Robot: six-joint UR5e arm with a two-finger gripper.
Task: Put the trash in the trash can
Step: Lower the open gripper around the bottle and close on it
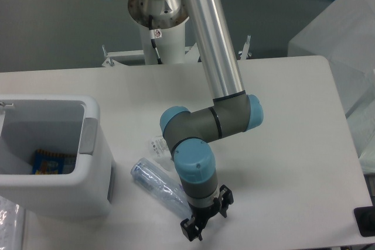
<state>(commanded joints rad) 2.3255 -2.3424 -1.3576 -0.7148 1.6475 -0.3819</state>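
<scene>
The clear plastic bottle (157, 182) shows its whole edge in front of the crumpled clear wrapper (159, 148), so it should come away alone when I lift it.
The clear plastic bottle (153, 181) with a bluish label lies on the white table, slanting from upper left to lower right. Its lower right end is hidden under my wrist. The crumpled clear wrapper (158, 144) lies just behind the bottle, partly covered by my wrist. My gripper (206, 215) points down at the bottle's lower right end, low over the table, with its black fingers (190, 231) spread apart and nothing held. The white trash can (94, 162) stands at the left edge, left of the bottle, with a grey handle patch facing the bottle.
A blue and yellow packet (50, 161) lies inside the trash can. The arm's base column (159, 33) stands at the table's back. Clear plastic sheeting (343, 39) is at the right. The table's front edge is close below my gripper.
</scene>
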